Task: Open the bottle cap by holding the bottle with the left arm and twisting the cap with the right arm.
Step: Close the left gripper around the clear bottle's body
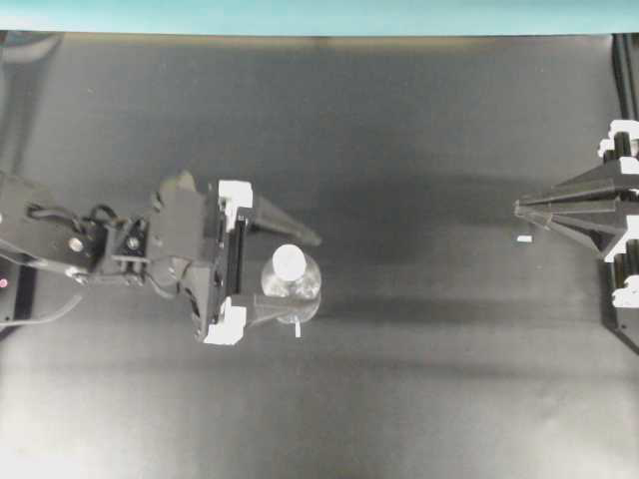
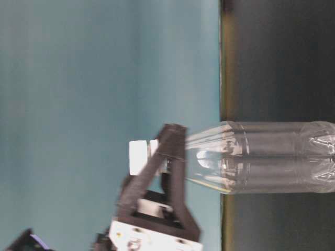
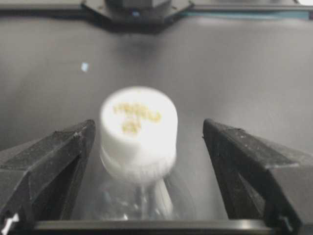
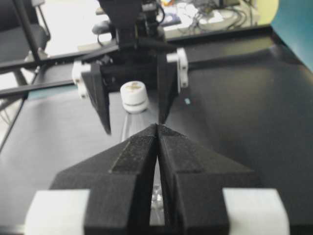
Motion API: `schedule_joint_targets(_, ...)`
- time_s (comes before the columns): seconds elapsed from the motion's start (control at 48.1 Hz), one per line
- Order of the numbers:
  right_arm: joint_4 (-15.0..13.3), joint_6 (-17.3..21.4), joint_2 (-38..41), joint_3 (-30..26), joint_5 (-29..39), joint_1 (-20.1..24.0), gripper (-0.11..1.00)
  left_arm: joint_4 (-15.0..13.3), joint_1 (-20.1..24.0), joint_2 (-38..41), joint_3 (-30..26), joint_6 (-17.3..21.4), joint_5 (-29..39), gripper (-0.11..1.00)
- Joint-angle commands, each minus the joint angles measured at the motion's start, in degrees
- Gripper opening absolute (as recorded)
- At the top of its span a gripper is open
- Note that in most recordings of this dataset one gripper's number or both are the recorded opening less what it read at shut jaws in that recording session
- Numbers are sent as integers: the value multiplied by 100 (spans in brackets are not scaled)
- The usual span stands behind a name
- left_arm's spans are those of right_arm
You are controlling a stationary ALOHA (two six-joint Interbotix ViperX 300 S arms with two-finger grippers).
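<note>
I am seeing pale glints (image 3: 162, 197) and dark table through the bottle's sides below the cap, so I should expect the clear bottle (image 1: 298, 286) to be empty when I hold it.
The clear bottle (image 1: 300, 289) stands upright on the black table with its white bottle cap (image 1: 289, 261) on. My left gripper (image 1: 316, 271) is open, one finger on each side of the bottle's top. In the left wrist view the cap (image 3: 139, 129) sits between the black fingers (image 3: 54, 161), closer to the left one and touching neither. At table level a finger (image 2: 172, 172) crosses the neck beside the cap (image 2: 138, 157). My right gripper (image 1: 517, 208) is shut and empty at the far right, well away from the bottle. Its closed tips (image 4: 157, 126) point toward the cap (image 4: 133, 95).
A tiny white scrap (image 1: 523, 239) lies on the table just below the right gripper's tip. The black table surface (image 1: 399, 120) lies between the two arms. A teal wall (image 1: 319, 15) runs along the far edge.
</note>
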Motion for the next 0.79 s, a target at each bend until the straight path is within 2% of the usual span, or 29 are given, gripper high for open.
schedule_joint_targets(0.0,18,141,9,-167,44,-35,0,18,-9,114,9,-105,-272,95)
schedule_joint_targets(0.499,26,272,0,-264,439,-97,0,18,-123,1345,123,-264,-325,95)
schedule_joint_targets(0.77,26,272,0,-272,501,-97,0,18,-88,1503,229,-272,-193,96)
